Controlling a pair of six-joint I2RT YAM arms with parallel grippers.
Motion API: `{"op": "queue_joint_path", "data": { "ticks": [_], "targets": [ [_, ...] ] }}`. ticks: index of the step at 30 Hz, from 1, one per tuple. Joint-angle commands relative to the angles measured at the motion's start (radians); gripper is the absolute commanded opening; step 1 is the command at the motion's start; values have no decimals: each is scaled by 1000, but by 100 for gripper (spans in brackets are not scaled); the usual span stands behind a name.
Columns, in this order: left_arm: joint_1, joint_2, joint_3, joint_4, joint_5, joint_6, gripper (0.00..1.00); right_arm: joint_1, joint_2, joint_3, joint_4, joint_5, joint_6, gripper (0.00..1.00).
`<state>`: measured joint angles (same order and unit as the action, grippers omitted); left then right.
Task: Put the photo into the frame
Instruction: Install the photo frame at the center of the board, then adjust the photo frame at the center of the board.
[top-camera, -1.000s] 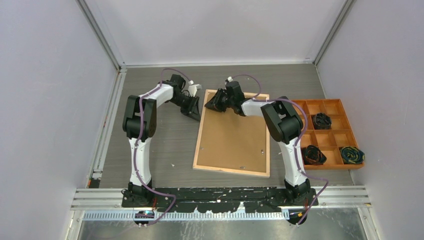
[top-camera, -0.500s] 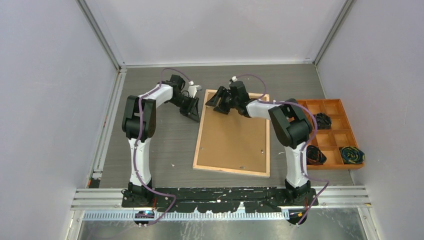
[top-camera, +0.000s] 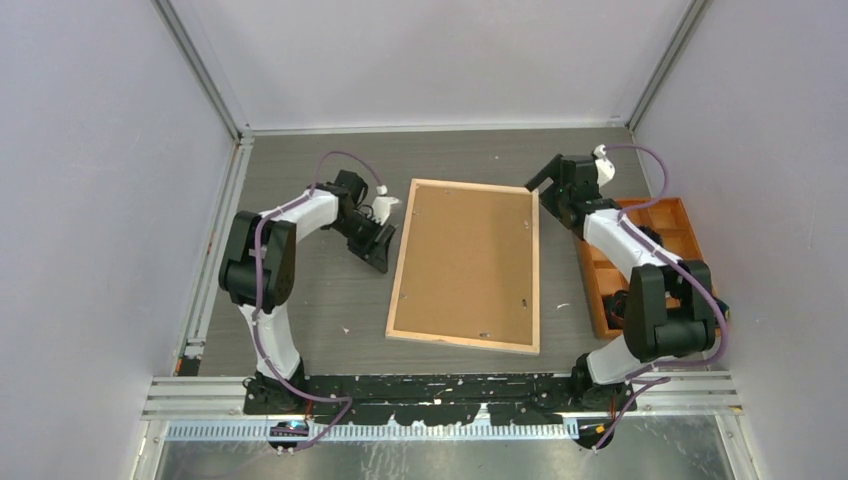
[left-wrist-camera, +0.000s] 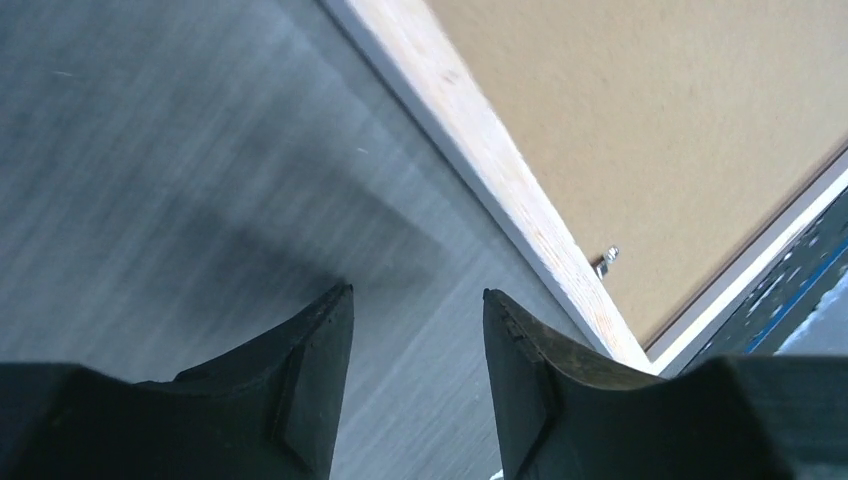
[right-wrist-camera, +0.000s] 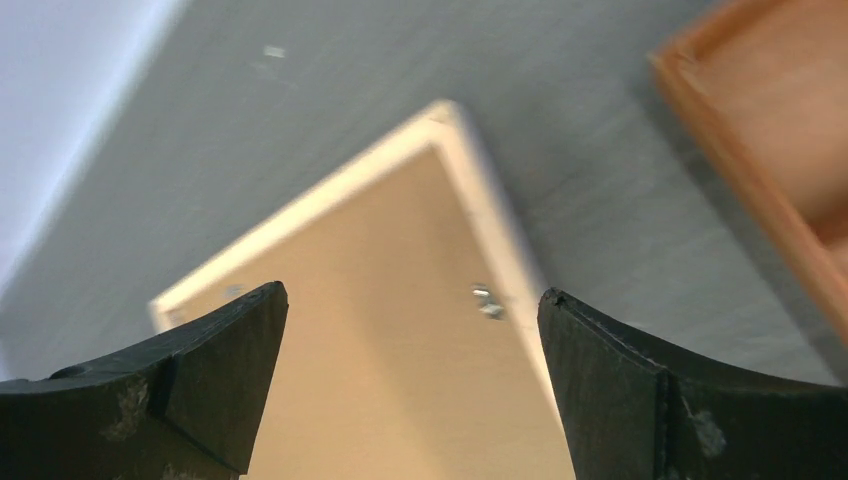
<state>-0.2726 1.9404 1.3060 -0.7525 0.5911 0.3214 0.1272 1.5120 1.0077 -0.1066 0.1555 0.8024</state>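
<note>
My right gripper is moving in to push the frame while the clip on the frame's far bar (right-wrist-camera: 235, 291) faces away from me, so I should turn the frame until my left gripper braces that bar (top-camera: 472, 186) for it.
The frame (top-camera: 398, 270) lies back-up in the middle of the table, light wood rails around a plain brown backing board (top-camera: 465, 255). The photo is hidden. My left gripper (top-camera: 382, 255) hovers open just off the frame's left rail (left-wrist-camera: 480, 150), with only bare table between its fingers (left-wrist-camera: 320, 370). My right gripper (top-camera: 540, 185) is open wide above the frame's far right corner (right-wrist-camera: 440, 115), holding nothing. The board (right-wrist-camera: 380, 330) and a small metal clip (right-wrist-camera: 487, 300) show between its fingertips. Another clip (left-wrist-camera: 605, 260) sits on the rail in the left wrist view.
An orange compartment tray (top-camera: 690, 215) stands right of the frame, partly behind my right arm; its rim (right-wrist-camera: 740, 170) shows in the right wrist view. Dark bundles (top-camera: 625, 310) lie in some compartments. Walls close in the table on three sides.
My right arm swung from the frame's far left corner to its far right corner, and its jaws opened wide. My left gripper drew back a little and opened further.
</note>
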Motion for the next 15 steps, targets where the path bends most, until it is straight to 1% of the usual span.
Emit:
{"op": "queue_joint_path", "data": {
  "ticks": [1,5,8,12,15],
  "targets": [
    [-59,-108,-96,53,-118,72,53,-5,61,-31,-109,115,-14,100],
    [-107,-154,-166,75,-157,90,53,-5,154,-17,-79,52,19,100],
    [-137,-176,-210,98,-164,103,52,-4,228,4,-38,-34,59,100],
    [-163,-189,-246,136,-138,103,52,22,338,88,-20,-124,109,100],
    [-198,-185,-248,132,-134,97,52,91,412,215,-23,-192,130,100]
  ]
}}
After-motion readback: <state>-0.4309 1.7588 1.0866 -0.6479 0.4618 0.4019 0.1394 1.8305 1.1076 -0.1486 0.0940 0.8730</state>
